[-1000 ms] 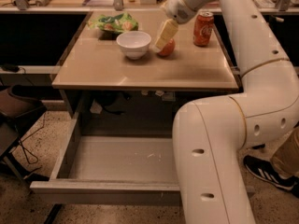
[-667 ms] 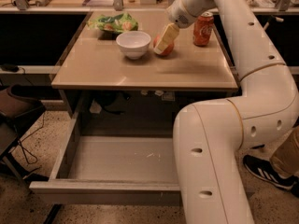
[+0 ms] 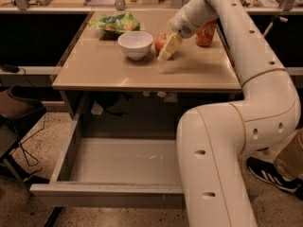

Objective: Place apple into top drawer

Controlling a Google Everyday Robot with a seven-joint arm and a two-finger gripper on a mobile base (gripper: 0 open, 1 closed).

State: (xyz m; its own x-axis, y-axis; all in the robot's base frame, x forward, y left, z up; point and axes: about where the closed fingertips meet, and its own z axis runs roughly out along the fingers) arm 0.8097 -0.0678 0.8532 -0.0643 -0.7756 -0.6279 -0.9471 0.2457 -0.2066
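My gripper's fingers are at the apple's open side (image 3: 162,40), away from the white bowl. I keep moving them down around the apple (image 3: 159,45) until they close on it.
The apple (image 3: 160,42), small and red-orange, rests on the tan table (image 3: 142,70) just right of a white bowl. My gripper (image 3: 169,48) reaches down from the upper right and sits against the apple's right side, hiding part of it. Below the table, the top drawer (image 3: 110,195) is pulled far out toward the camera, and its grey floor (image 3: 123,161) is bare apart from a few small scuffs. My white arm fills the right of the view and covers the drawer's right end.
A white bowl (image 3: 135,44) stands left of the apple. A green snack bag (image 3: 113,22) lies at the table's back left and a red soda can (image 3: 206,32) at the back right. A person's shoe (image 3: 270,173) is on the floor at the right.
The gripper has shifted slightly right and down at the apple. More of the apple now shows on its left side. Bowl, can and drawer have not moved.
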